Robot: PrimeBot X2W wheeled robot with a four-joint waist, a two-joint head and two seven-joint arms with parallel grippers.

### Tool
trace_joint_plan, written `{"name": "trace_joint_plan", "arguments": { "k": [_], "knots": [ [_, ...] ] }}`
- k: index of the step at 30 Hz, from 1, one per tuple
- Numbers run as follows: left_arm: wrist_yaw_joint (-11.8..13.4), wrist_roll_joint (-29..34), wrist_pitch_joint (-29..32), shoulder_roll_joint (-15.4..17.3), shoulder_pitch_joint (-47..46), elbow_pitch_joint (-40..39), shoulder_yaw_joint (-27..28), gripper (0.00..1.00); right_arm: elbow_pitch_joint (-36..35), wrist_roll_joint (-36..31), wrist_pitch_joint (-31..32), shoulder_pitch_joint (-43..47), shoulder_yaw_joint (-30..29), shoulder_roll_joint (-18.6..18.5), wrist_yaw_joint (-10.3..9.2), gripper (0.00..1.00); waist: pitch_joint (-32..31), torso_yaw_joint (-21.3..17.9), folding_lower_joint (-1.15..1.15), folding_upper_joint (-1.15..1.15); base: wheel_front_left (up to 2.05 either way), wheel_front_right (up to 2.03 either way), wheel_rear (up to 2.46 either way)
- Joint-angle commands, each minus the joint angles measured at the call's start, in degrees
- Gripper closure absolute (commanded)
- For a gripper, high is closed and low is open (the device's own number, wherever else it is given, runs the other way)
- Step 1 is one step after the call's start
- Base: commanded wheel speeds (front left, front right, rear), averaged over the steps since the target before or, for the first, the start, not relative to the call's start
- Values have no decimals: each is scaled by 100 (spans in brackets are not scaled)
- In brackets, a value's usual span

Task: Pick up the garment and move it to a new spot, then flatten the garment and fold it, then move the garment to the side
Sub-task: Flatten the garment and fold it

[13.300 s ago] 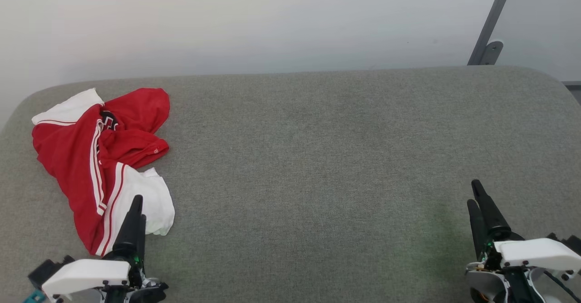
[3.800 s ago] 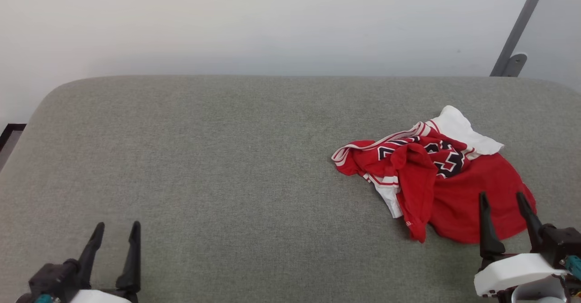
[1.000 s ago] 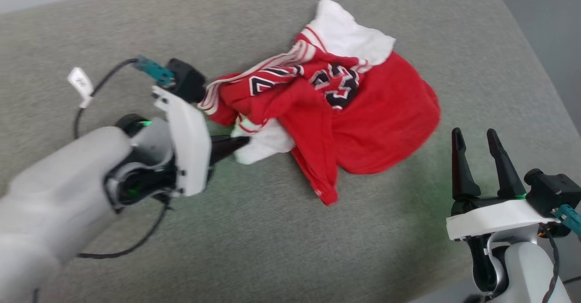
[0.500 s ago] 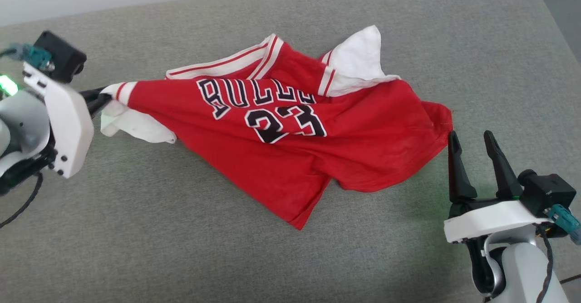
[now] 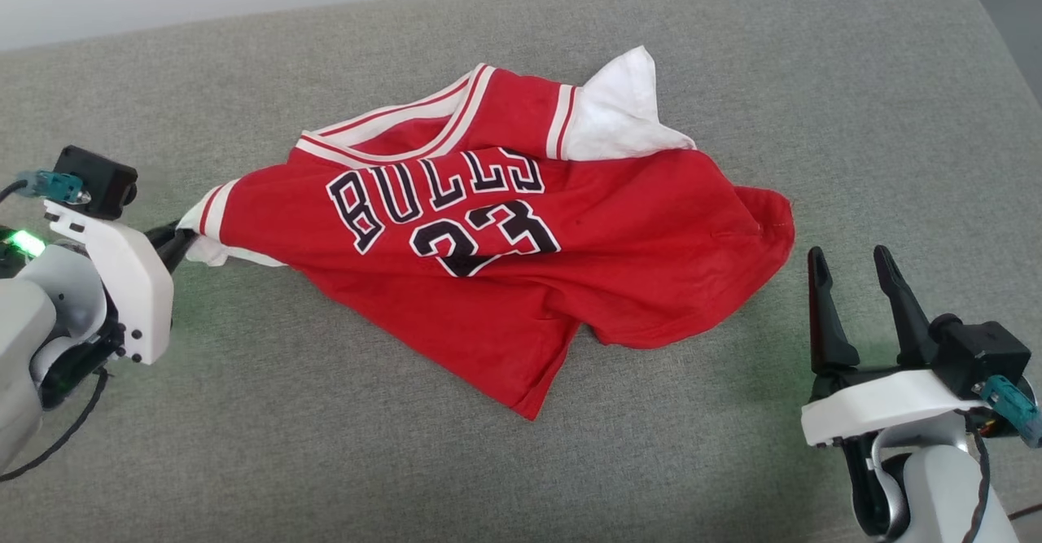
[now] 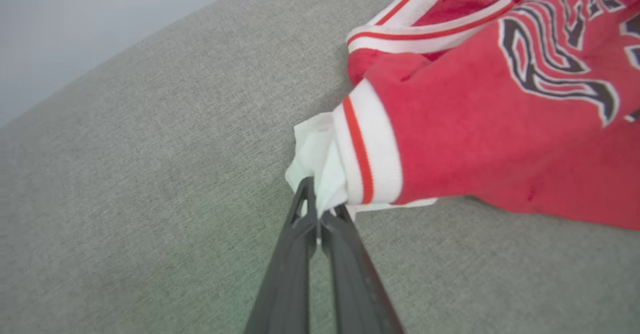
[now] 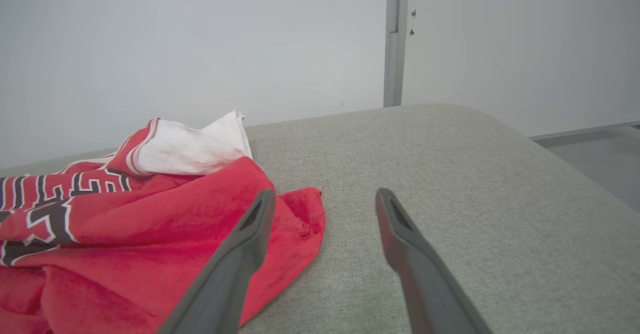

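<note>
I expect the lower hem [image 5: 769, 229] to stay bunched when I pull the white sleeve outward, because slack folds [image 5: 711, 196] cross the red body below that sleeve.
The garment [image 5: 521, 274], a red jersey with white sleeves and "BULLS 23" lettering, lies front up and loosely spread across the grey cushion [image 5: 326, 445]. Its lower hem is bunched and folded over. My left gripper [image 5: 181, 238] is at the jersey's left end, shut on the white sleeve [image 6: 320, 174], with the striped trim [image 6: 367, 156] just beside the fingertips. My right gripper [image 5: 847, 262] stands open just right of the red hem corner [image 5: 773, 217], touching nothing. In the right wrist view the garment [image 7: 150, 224] lies left of the open right gripper [image 7: 325, 199].
The cushion's rounded right edge [image 7: 575, 169] drops off to the floor. A pale wall [image 7: 200, 48] with a grey vertical post [image 7: 395, 38] stands behind it. Bare cushion [image 5: 855, 103] surrounds the jersey on all sides.
Over the last second my left gripper pulled the sleeve out to the left, stretching the crumpled jersey open with the lettering up. Since half a second ago it has lowered and the cloth slackened slightly. The right gripper has stayed open.
</note>
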Motion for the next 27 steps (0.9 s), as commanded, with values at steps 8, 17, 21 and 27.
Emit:
{"name": "trace_joint_plan", "arguments": {
  "k": [8,17,21,27],
  "knots": [
    [16,-416,-944,-125,154,363,94,0,202,-338,-12,1,40,-2,-4,0,-194,231,0,0,0,0,0],
    [226,-203,-1626,-1068,995,257,1507,0,1049,-708,356,-711,170,-621,-5,0,-359,1072,0,0,0,0,0],
    [502,784,-1625,-1532,1959,-296,2879,0,1285,-579,1061,-1161,575,-1222,-5,0,-336,1403,0,0,0,0,0],
    [577,2180,-1626,-2229,3398,-1328,4409,0,1312,-62,2261,-1889,1466,-2130,-5,0,-233,1740,0,0,0,0,0]
  ]
}}
